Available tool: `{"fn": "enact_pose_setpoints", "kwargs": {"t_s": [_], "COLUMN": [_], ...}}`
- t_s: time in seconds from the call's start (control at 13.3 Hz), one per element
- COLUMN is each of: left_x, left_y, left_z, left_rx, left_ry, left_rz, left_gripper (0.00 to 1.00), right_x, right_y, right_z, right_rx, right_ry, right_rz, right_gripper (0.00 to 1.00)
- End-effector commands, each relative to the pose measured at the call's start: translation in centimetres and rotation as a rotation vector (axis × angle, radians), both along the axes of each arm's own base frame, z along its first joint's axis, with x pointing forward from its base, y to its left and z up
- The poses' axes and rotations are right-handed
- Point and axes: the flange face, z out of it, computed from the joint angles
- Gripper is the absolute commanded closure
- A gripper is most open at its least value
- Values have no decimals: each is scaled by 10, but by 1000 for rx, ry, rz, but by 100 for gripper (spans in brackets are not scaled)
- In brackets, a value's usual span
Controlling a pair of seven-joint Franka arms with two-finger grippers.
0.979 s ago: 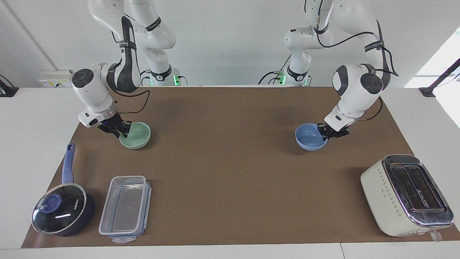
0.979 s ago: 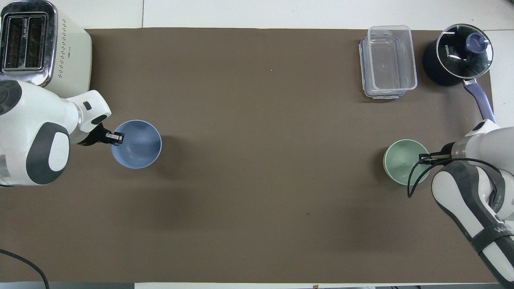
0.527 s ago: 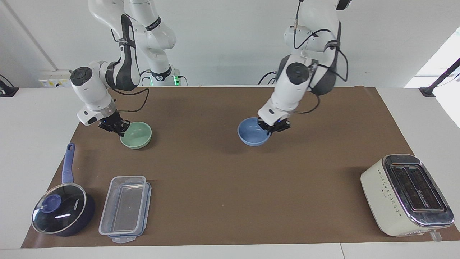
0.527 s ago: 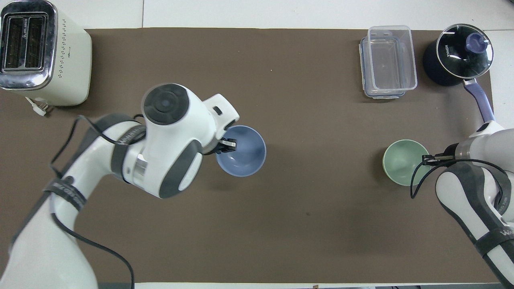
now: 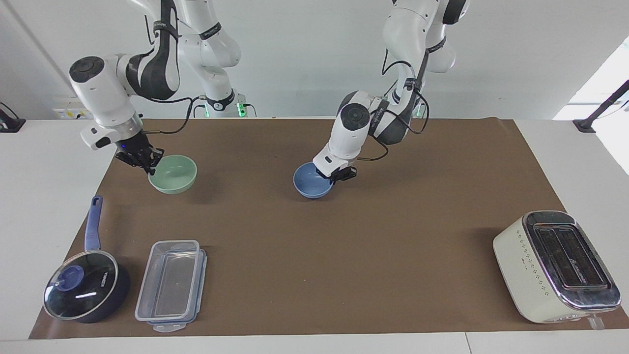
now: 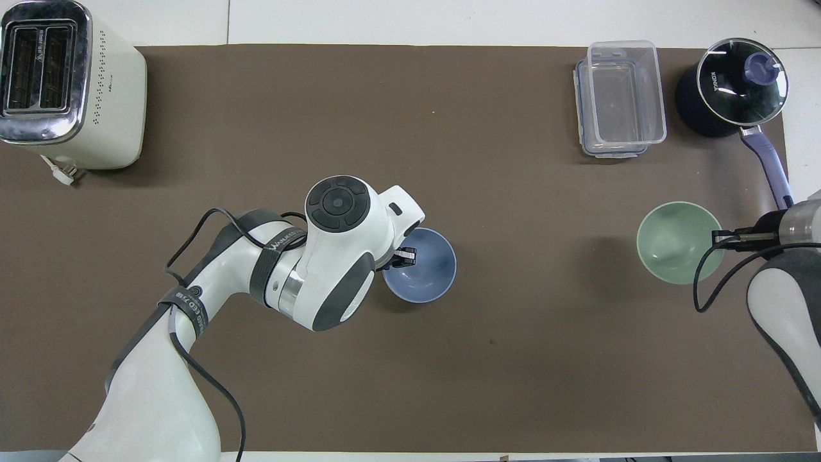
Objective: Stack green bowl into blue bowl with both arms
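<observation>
Next, my left gripper opens and backs away toward the toaster [image 6: 115, 108], since it reaches over the blue bowl's rim [image 6: 421, 269], where the green bowl has to go.
The light blue bowl [image 5: 313, 183] [image 6: 423, 264] is at the middle of the brown mat, low on or just above it. My left gripper [image 5: 339, 174] [image 6: 403, 256] is shut on its rim, on the side toward the left arm's end. The pale green bowl [image 5: 173, 174] [image 6: 677, 242] hangs a little above the mat toward the right arm's end, its shadow below it. My right gripper [image 5: 147, 164] [image 6: 721, 239] is shut on its rim. The two bowls are well apart.
A cream toaster [image 5: 555, 265] [image 6: 64, 83] stands at the left arm's end, farther from the robots. A clear lidded container [image 5: 172, 285] [image 6: 621, 97] and a dark blue saucepan with glass lid [image 5: 86, 290] [image 6: 731, 90] stand at the right arm's end, farther from the robots.
My left gripper has carried the blue bowl from the left arm's end to the middle of the mat. My right gripper has lifted the green bowl slightly, toward the mat's edge.
</observation>
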Motion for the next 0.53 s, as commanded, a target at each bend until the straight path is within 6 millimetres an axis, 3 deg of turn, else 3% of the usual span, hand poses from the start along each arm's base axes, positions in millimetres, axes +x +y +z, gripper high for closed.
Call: {"fn": "enact_pose_setpoints", "kwargs": {"t_s": [0.0,0.08,0.15,0.3,0.38,0.45], "left_x": [-7,-7,-7,1,12,25], "left_y": [5,4,4,13,30,51], "left_z": [-8,-7,-6,13,36,67], "left_rx": [-24,-26,-25,-39,-51,-65], "left_ry": [-10,-12,-11,-28,-37,-40], "left_rz": [-18,-19,-18,-1,32,72], "left_gripper": [100,95,1,0,0,0], "right_x": [12,16,18,25,25,24], "right_y": [20,32,49,85,103,139], "right_z": [34,40,44,54,55,54], "right_rx": [4,0,4,82,88,96], "right_ry": [-6,-15,-20,-45,-47,-49], "right_rz": [-31,-13,12,-15,-31,-55], "right_gripper": [100,100,100,100,100,100]}}
